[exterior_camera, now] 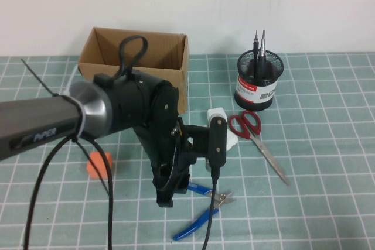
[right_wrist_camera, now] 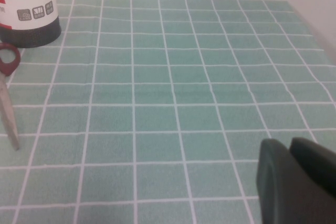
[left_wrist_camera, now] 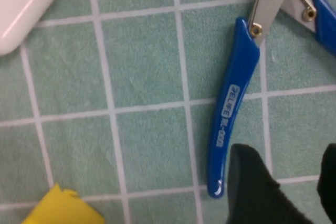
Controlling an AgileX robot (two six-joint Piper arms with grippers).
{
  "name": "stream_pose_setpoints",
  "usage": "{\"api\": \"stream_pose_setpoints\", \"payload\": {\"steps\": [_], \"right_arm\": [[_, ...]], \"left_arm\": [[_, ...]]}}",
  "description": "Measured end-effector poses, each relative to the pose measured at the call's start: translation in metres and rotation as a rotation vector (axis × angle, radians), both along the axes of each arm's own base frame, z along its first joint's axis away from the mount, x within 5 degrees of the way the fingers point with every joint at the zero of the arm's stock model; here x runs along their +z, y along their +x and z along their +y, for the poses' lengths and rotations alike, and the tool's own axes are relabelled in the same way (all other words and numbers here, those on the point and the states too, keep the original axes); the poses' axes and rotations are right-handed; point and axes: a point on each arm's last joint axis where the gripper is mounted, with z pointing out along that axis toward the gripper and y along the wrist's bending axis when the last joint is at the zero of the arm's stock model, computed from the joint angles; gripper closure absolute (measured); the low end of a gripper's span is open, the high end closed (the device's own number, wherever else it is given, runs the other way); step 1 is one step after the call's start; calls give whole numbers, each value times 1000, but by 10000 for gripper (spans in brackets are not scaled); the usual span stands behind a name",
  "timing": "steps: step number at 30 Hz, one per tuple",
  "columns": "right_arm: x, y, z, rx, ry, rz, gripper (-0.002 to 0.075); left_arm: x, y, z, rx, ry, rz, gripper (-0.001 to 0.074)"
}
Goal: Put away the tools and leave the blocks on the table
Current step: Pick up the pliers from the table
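The blue-handled pliers (exterior_camera: pixel 219 199) should stay propped up inside the cardboard box when I put them in, because the long blue handles (exterior_camera: pixel 196 224) are spread wide.
The blue-handled pliers (exterior_camera: pixel 202 215) lie on the teal grid table (exterior_camera: pixel 328 191) at the front. My left gripper (exterior_camera: pixel 166 194) hangs low just beside them, open and empty. In the left wrist view one blue handle (left_wrist_camera: pixel 226 119) lies right beside my open left gripper (left_wrist_camera: pixel 291 192), outside the gap. The red-handled scissors (exterior_camera: pixel 252 130) lie right of centre. Two thin black tools (exterior_camera: pixel 258 45) stand in a black mesh cup (exterior_camera: pixel 259 80). The orange block (exterior_camera: pixel 96 165) sits at the left. The yellow block (left_wrist_camera: pixel 63 208) shows only in the left wrist view. My right gripper (right_wrist_camera: pixel 289 148) is shut and empty over bare table.
An open cardboard box (exterior_camera: pixel 137 57) stands at the back left. A white rounded case (exterior_camera: pixel 220 115) lies by the left arm and also shows in the left wrist view (left_wrist_camera: pixel 21 9). The scissors (right_wrist_camera: pixel 8 93) and cup (right_wrist_camera: pixel 29 9) show in the right wrist view.
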Motion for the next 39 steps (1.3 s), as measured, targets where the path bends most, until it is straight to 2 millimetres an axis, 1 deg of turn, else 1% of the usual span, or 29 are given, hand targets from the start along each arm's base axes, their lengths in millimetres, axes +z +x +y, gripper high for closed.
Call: {"api": "stream_pose_setpoints", "payload": {"steps": [4,9,12,18,23,29,34,36,37,39], "right_arm": [[0,0,0,0,0,0,736],[0,0,0,0,0,0,736],[0,0,0,0,0,0,736],[0,0,0,0,0,0,736],[0,0,0,0,0,0,736],[0,0,0,0,0,0,736],[0,0,0,0,0,0,736],[0,0,0,0,0,0,736],[0,0,0,0,0,0,736],[0,0,0,0,0,0,736]], "left_arm": [[-6,7,-6,-33,6,-4,465],[-9,18,-15,-39,-1,-15,462],[-15,22,-18,-53,11,-4,461],[-25,20,-18,-92,52,44,461],[-29,24,-16,-117,51,30,461],[-44,30,-15,-114,61,33,461],[-44,31,-16,-117,62,33,461],[-45,30,-15,-118,69,44,484],[-45,30,-15,-119,71,47,516],[-45,30,-14,-120,81,60,609]]}}
